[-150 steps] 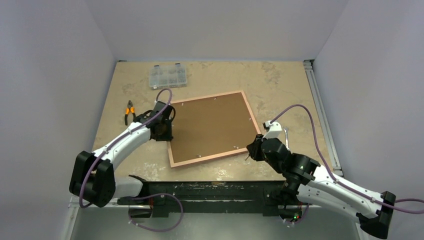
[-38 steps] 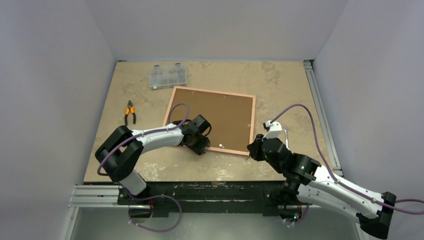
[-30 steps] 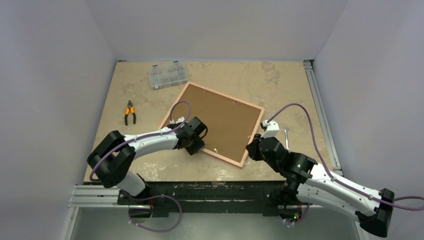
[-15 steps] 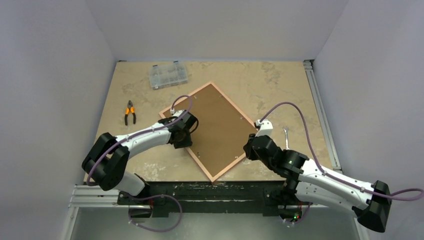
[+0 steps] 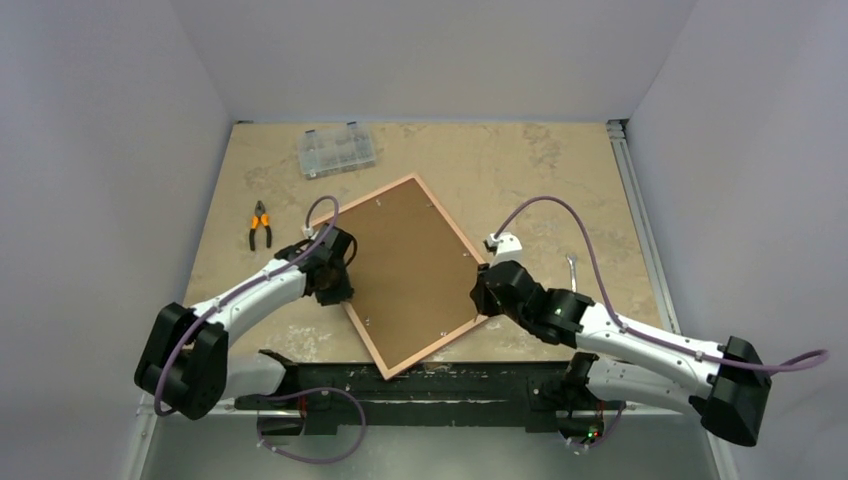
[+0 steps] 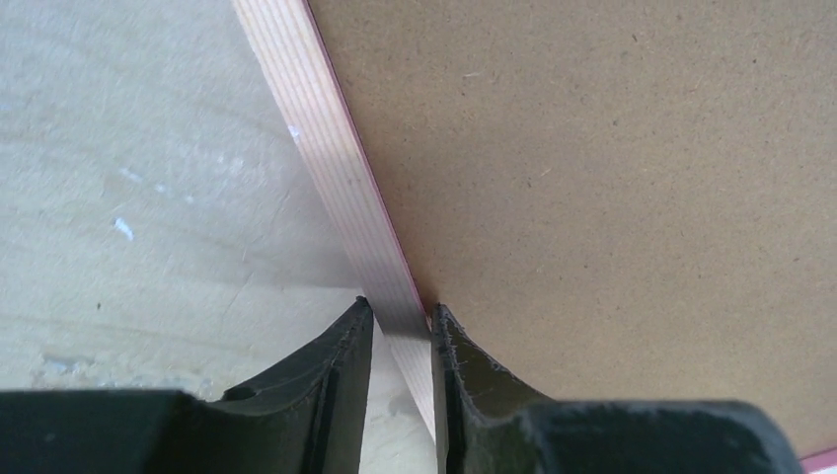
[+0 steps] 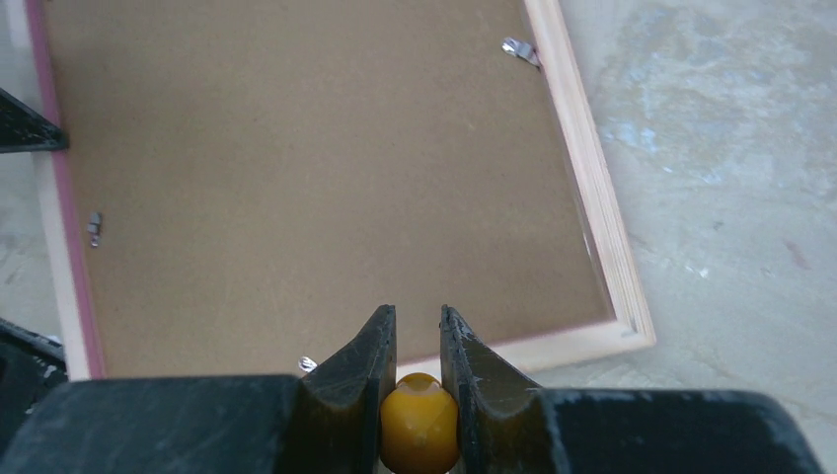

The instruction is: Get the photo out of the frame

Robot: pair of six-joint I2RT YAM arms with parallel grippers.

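Note:
Next, I bring the yellow handle along that rail (image 5: 468, 243) to the metal tab (image 7: 519, 49) with my right gripper, because that tab opposite my left gripper points into the rail and holds the board.
The frame (image 5: 435, 212) lies back up and askew on the table, its pale wood rail (image 6: 331, 188) around the brown backing board (image 5: 405, 270). The photo is hidden beneath that board. My left gripper (image 5: 338, 292) sits at the frame's left side. Its fingers are on both sides of the rail, a little open. My right gripper (image 5: 480, 290) hovers over the frame's right corner. My right gripper (image 7: 418, 314) is shut on a yellow rounded handle (image 7: 418, 425). Small metal tabs (image 7: 517, 47) hold the board along the rail (image 7: 592, 197).
A clear plastic compartment box (image 5: 337, 152) stands at the back left. Orange-handled pliers (image 5: 259, 224) lie to the left of the frame. A small metal piece (image 5: 572, 272) lies to the right. The frame's bottom corner (image 5: 390, 374) reaches the table's near edge.
The frame has turned further clockwise in the top view, its near corner swinging toward the table's front edge. My left gripper went left with the rail, and its fingers opened a little. My right gripper moved left.

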